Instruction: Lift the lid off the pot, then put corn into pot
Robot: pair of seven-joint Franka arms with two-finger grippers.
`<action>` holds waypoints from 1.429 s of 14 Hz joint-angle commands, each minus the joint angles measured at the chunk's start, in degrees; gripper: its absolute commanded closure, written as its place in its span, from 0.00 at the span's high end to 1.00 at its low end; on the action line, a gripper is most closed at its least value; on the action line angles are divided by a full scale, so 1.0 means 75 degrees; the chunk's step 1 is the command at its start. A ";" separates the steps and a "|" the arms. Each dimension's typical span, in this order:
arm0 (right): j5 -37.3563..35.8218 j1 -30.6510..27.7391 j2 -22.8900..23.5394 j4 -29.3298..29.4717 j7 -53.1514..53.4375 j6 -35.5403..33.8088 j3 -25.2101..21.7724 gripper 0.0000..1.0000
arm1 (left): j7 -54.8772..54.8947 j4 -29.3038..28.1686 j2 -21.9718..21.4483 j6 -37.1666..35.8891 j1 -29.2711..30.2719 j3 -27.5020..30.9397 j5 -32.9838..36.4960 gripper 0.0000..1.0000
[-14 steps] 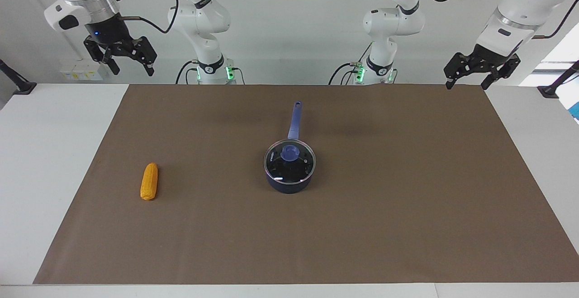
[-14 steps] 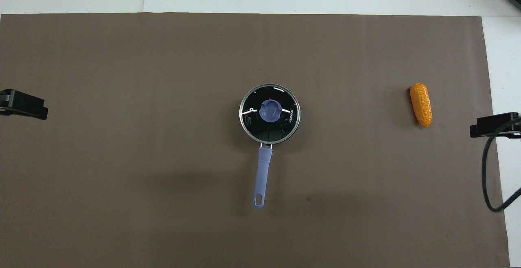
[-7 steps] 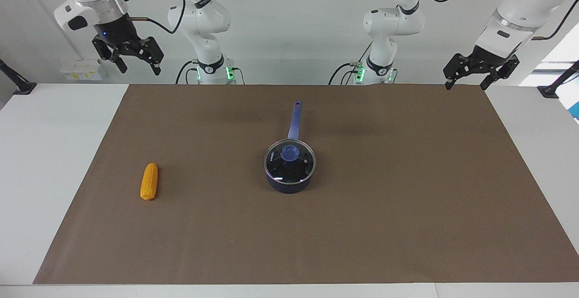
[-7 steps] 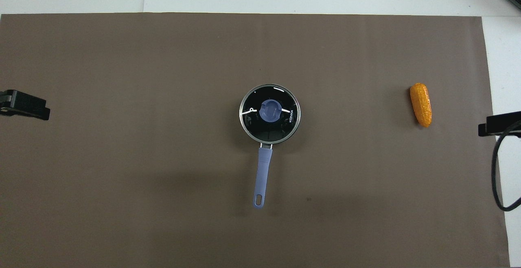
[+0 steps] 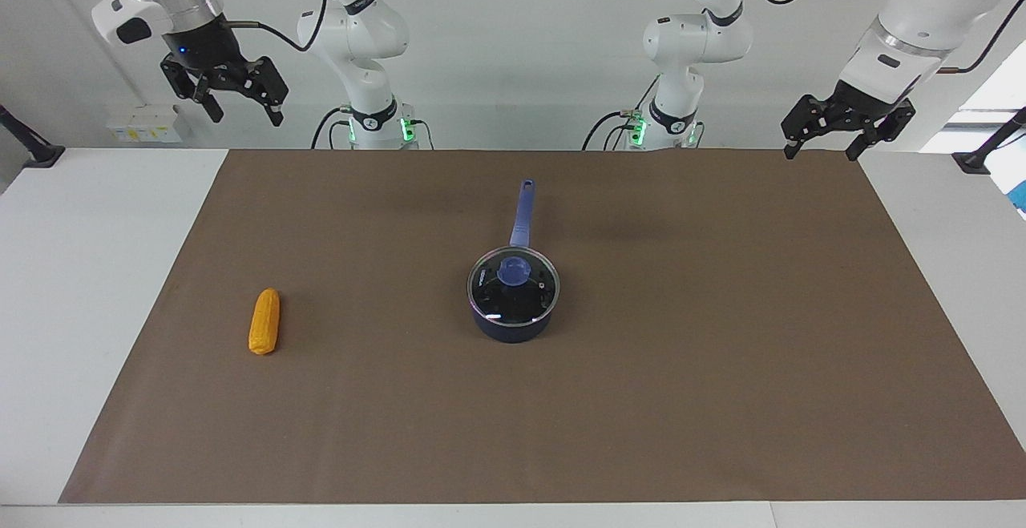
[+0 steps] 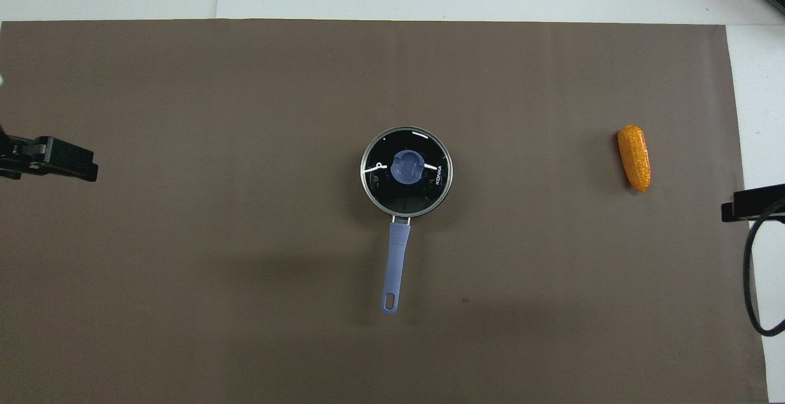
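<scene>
My gripper still has to lift the glass lid, and plain, even black point(image 6: 403, 198) can be seen through it, so I should expect an empty pot point(image 6: 406, 173) when the lid comes up.
The pot point(image 5: 513, 326) stands mid-mat, its long blue-purple handle point(image 6: 396, 263) pointing toward the robots. The glass lid point(image 5: 498, 300) with its blue-purple knob point(image 6: 407, 167) sits on the pot. The corn point(image 5: 264, 321) lies on the mat toward the right arm's end, also in the overhead view point(image 6: 634, 157). My right gripper point(image 5: 244, 114) is open and empty, high over the mat's edge at the right arm's end. My left gripper point(image 5: 822, 151) is open and empty, raised over the mat's edge at the left arm's end. Only the grippers' tips show in the overhead view.
A brown mat point(image 5: 721, 368) covers most of the white table point(image 5: 80, 272). A black cable point(image 6: 751, 281) hangs from the right arm over the mat's edge. Black clamps stand at both ends of the table.
My right gripper has risen and shifted a little toward the robots' bases. My left gripper has edged slightly inward over the mat. Pot, lid and corn have not moved.
</scene>
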 commanded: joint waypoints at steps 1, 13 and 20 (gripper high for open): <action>-0.0010 -0.0274 -0.0100 -0.1278 -0.0656 0.1207 0.0007 1.00 | -0.0128 -0.0792 -0.0285 0.0583 -0.0428 0.0069 -0.0064 1.00; 0.0014 -0.0872 0.2298 -0.2547 -0.2944 0.5075 0.0019 1.00 | -0.0503 -0.1825 0.0745 0.3173 -0.1998 0.0057 -0.0310 1.00; 0.0061 -0.0872 0.3918 -0.2278 -0.2920 0.7432 0.0031 1.00 | -0.1778 -0.1230 0.1916 0.3994 -0.3462 0.0069 -0.0182 1.00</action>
